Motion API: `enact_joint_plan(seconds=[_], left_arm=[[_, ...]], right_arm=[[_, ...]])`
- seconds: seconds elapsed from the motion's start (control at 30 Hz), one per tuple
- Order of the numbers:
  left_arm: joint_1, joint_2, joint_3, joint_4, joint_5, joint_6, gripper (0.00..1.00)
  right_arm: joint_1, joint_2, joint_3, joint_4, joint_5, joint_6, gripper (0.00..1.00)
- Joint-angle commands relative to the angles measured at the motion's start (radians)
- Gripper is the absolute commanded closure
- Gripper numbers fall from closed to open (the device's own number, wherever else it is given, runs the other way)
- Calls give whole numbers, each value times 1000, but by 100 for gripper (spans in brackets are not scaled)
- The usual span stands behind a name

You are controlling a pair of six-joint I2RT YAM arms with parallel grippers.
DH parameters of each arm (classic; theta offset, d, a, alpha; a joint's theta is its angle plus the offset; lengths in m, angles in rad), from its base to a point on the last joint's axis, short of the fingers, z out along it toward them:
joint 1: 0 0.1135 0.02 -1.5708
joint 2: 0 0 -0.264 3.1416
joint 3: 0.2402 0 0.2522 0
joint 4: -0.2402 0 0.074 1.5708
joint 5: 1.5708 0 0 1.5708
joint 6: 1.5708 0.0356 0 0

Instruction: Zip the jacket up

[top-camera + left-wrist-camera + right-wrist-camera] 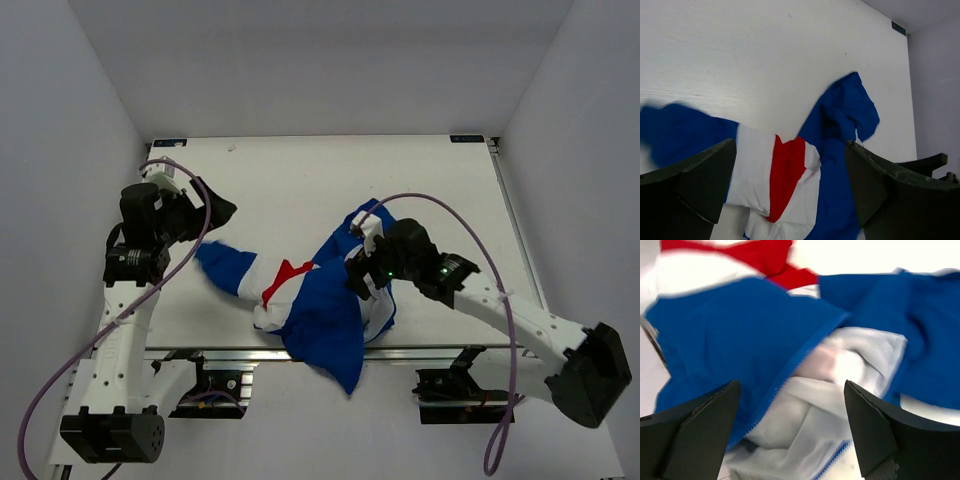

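The hanging part (pixel 343 368) runs in one piece into the crumpled jacket (pixel 326 318). It will trail up over the table's edge when I pull the jacket outward, further onto the table.
The jacket (pixel 320 300) lies crumpled at the table's near edge, royal blue with red and white bands, one part hanging over the front edge. My right gripper (pixel 362 272) is open just above its right side. In the right wrist view the jacket (pixel 740 340) lies open, with its white lining (pixel 840 390) and a blue zipper edge (pixel 785 385) between my spread fingers. My left gripper (pixel 215 212) is open and empty, raised left of a blue sleeve. In the left wrist view the jacket (pixel 790 170) lies below and ahead.
The white table (pixel 300 180) stretches behind the jacket. Grey walls close in the back and sides. The table's front edge and frame rail (pixel 250 352) run under the hanging cloth. Purple cables loop along both arms.
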Motion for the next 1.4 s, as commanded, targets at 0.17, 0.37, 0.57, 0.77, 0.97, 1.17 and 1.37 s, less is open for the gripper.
enact_joint_plan(seconds=[0.17, 0.37, 0.57, 0.77, 0.97, 1.17, 1.37], left_arm=[[1, 37, -201, 30, 311, 36, 2], [-133, 28, -295, 68, 281, 30, 2], [-341, 201, -312, 177, 224, 1, 2], [-387, 374, -297, 206, 177, 32, 2], [-455, 460, -266, 203, 190, 67, 8], [-477, 470, -272, 223, 181, 47, 95], [-478, 356, -174, 226, 49, 26, 100]], right_arm=[[-6, -175, 89, 14, 159, 99, 11], [-16, -13, 230, -28, 272, 48, 11], [-104, 213, 426, -149, 294, 165, 11], [-120, 385, 439, -127, 234, 217, 11], [-131, 558, 463, -95, 203, 297, 16], [-132, 674, 503, -86, 182, 315, 76], [-137, 568, 516, -60, 267, 315, 100]])
